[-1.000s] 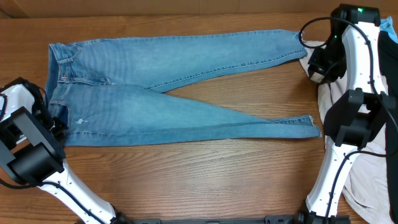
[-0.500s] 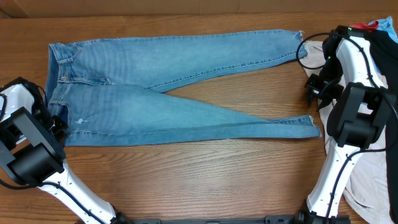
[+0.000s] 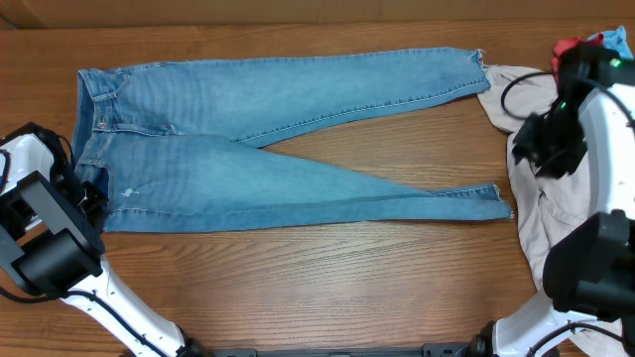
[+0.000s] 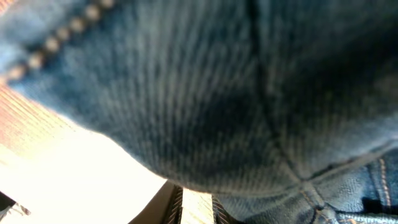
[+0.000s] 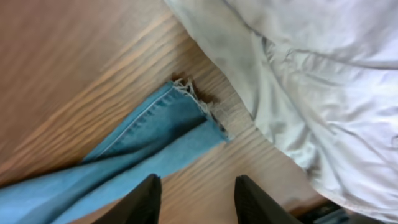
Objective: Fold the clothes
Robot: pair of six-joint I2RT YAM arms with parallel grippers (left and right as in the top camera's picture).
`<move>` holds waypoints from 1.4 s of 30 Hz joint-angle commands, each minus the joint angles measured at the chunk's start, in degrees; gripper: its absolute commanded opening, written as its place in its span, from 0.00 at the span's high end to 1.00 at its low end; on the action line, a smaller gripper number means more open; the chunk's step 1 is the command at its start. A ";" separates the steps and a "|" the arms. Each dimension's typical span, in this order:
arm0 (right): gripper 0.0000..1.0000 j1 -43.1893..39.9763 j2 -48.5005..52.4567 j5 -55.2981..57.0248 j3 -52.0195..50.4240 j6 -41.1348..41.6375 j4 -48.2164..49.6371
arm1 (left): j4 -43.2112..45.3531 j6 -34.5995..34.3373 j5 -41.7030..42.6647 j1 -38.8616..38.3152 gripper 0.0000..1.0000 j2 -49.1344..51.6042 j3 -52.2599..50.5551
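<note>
The lower leg is creased over itself (image 3: 432, 198) close to its frayed end, so my right gripper should grab the hem (image 3: 504, 202) and pull the leg straight before folding.
The light blue jeans (image 3: 248, 139) lie flat on the wooden table, waistband at the left and both legs running right, spread in a V. My left gripper (image 3: 87, 194) is at the lower-left waist corner. In the left wrist view, denim (image 4: 249, 93) fills the frame and covers the fingertips (image 4: 196, 202), which are nearly closed. My right gripper (image 5: 196, 199) is open and empty over bare wood, just short of the frayed hem (image 5: 199, 106) of the lower leg. In the overhead view it hovers (image 3: 531, 149) at the right, over the edge of the beige garment.
A large beige garment (image 3: 556, 228) lies along the right edge of the table, also seen in the right wrist view (image 5: 323, 81). Small red (image 3: 568, 47) and blue garments sit at the far right corner. Bare wood (image 3: 317, 288) fills the front of the table.
My right arm has swung right and toward the front, away from the upper leg's hem, to sit over the beige garment. The left arm and jeans have not moved.
</note>
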 commanded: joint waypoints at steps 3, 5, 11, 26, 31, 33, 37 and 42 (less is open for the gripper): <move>0.52 -0.17 2.23 -2.27 -13.31 0.39 7.89 | 2.14 0.39 5.42 -0.11 0.79 0.46 -0.48; 0.50 -0.17 2.23 -3.30 -17.92 0.37 12.68 | 2.23 0.70 5.73 -0.11 0.80 0.46 -0.48; 0.60 -0.15 2.23 -4.11 -24.24 0.35 21.62 | 2.19 0.68 5.77 -0.13 0.80 0.46 -0.48; 0.96 -0.04 1.29 -18.45 6.80 -5.07 15.63 | 1.73 1.36 6.12 -0.13 0.80 0.46 -0.48; 0.96 -0.20 1.29 -7.41 13.60 -4.59 5.35 | 1.70 1.57 6.12 -0.13 0.80 0.46 -0.48; 0.95 -0.22 1.38 -2.19 12.37 -4.61 1.92 | 1.75 1.55 6.12 -0.13 0.80 0.46 -0.48; 0.54 -0.24 1.42 3.80 6.29 -4.61 -1.99 | 1.75 1.55 6.12 -0.13 0.80 0.46 -0.48; 0.55 -0.76 1.42 4.61 -1.81 -4.59 -0.28 | 1.75 1.55 6.12 -0.13 0.80 0.46 -0.48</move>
